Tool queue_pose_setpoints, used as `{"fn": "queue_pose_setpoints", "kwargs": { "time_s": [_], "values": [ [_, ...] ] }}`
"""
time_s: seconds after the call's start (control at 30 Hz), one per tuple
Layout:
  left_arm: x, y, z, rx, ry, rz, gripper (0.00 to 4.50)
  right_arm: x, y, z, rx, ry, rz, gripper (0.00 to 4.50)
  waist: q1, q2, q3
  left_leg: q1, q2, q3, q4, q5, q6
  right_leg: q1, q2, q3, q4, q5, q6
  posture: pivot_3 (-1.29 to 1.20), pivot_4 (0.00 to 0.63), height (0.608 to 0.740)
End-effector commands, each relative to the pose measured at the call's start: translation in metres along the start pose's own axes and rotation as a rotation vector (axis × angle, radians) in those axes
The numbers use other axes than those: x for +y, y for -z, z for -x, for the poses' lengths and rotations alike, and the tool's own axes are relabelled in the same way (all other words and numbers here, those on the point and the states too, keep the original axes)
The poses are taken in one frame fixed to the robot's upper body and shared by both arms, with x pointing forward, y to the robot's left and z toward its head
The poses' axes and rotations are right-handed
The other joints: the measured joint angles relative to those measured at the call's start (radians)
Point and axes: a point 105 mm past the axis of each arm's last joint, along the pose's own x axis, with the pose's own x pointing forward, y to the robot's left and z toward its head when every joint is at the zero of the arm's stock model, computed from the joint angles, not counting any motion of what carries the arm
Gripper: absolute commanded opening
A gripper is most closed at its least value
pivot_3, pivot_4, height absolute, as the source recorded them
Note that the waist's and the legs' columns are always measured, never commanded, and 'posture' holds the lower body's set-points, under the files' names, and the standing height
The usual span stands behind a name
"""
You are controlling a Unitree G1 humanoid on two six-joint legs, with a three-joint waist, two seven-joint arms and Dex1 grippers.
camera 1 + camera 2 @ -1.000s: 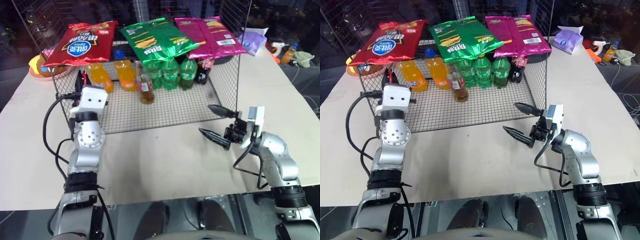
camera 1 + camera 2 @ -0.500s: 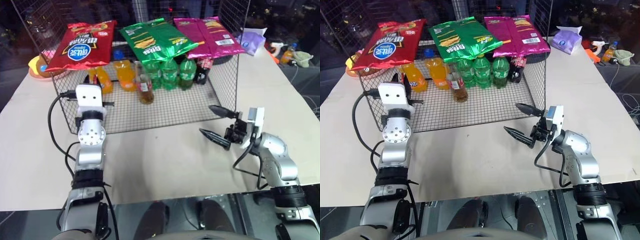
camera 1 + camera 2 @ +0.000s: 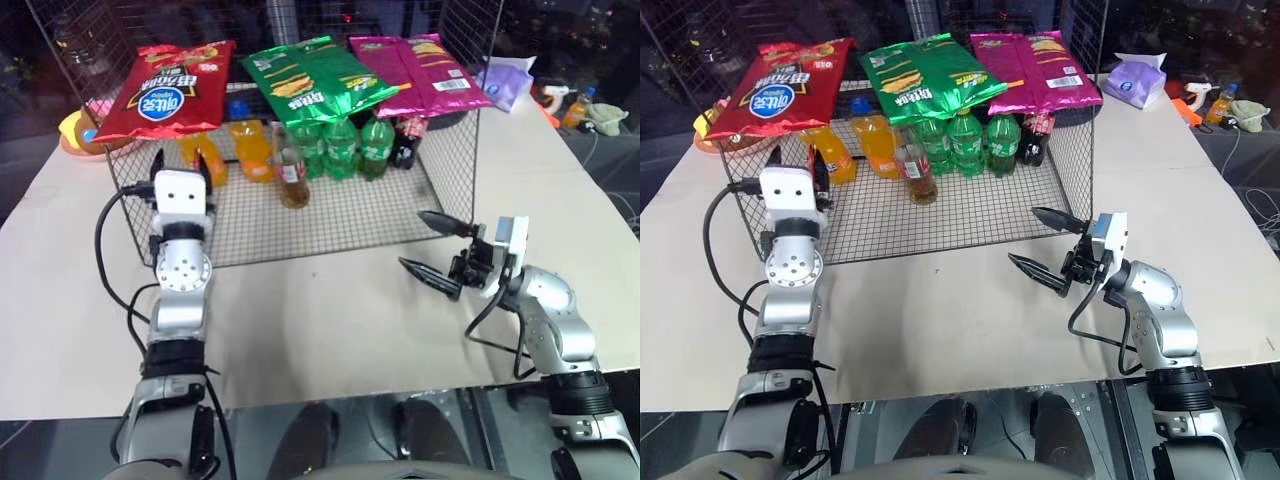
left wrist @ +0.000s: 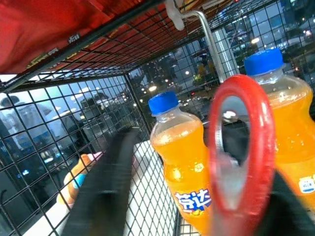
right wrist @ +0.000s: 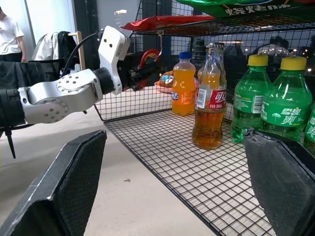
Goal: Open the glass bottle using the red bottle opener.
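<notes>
I can see that the metal hook (image 4: 210, 38) goes through a wide loop, so the red bottle opener (image 4: 265, 129) will come free and leave the hook behind when I pull it.
The red bottle opener (image 4: 264, 147) hangs by its loop from a metal hook (image 4: 201, 22) under the wire rack's top at the rack's left end. My left gripper (image 3: 180, 162) is raised around it, jaws apart. The opener lies close to one finger, with a wide gap to the other finger (image 4: 106, 187). The glass bottle (image 3: 291, 180) of amber liquid with a red label stands upright on the rack floor, to the right of my left gripper. My right gripper (image 3: 412, 240) is open and holds nothing, in front of the rack's right corner, pointing left toward the bottle (image 5: 210, 105).
Orange soda bottles (image 3: 250, 150) stand between the opener and the glass bottle. Green bottles (image 3: 340, 148) and a dark cola bottle (image 3: 405, 140) stand to its right. Chip bags (image 3: 305, 75) lie on the rack's top (image 3: 470, 60). The beige table (image 3: 330, 320) extends in front.
My left wrist has rolled upright and its fingers, shut before, now stand apart around the opener. The right arm has kept still.
</notes>
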Motion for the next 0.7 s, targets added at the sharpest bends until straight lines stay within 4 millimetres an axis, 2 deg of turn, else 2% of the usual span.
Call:
{"fn": "queue_pose_setpoints", "kwargs": {
  "time_s": [0.03,0.07,0.3,0.7],
  "values": [
    [0.004,-0.004,0.000,-0.014,-0.013,-0.019,0.43,0.000,-0.007,0.000,-0.019,-0.004,0.028,4.50,0.000,0.000,0.000,0.000,0.000,0.000,0.000,0.000,0.000,0.000,0.000,0.000,0.000,0.000,0.000,0.00,0.150,0.740],
    [0.003,-0.004,0.000,-0.013,-0.012,-0.018,0.02,0.000,-0.007,0.000,-0.019,-0.003,0.028,4.50,0.000,0.000,0.000,0.000,0.000,0.000,0.000,0.000,0.000,0.000,0.000,0.000,0.000,0.000,0.000,0.00,0.150,0.740],
    [0.004,-0.007,0.000,-0.026,-0.021,-0.054,0.02,0.000,-0.007,0.000,-0.017,-0.001,0.027,4.50,-0.001,0.000,0.000,0.000,0.000,0.000,0.000,0.000,0.000,0.000,0.000,0.000,0.000,0.000,0.000,0.00,0.150,0.740],
    [0.022,-0.035,0.001,-0.158,-0.179,-0.292,0.02,0.000,-0.008,-0.003,-0.017,-0.004,0.028,4.50,0.001,0.000,0.000,0.000,0.000,0.000,0.000,0.000,0.000,0.000,0.000,0.000,0.000,0.000,0.000,0.00,0.150,0.740]
  ]
}}
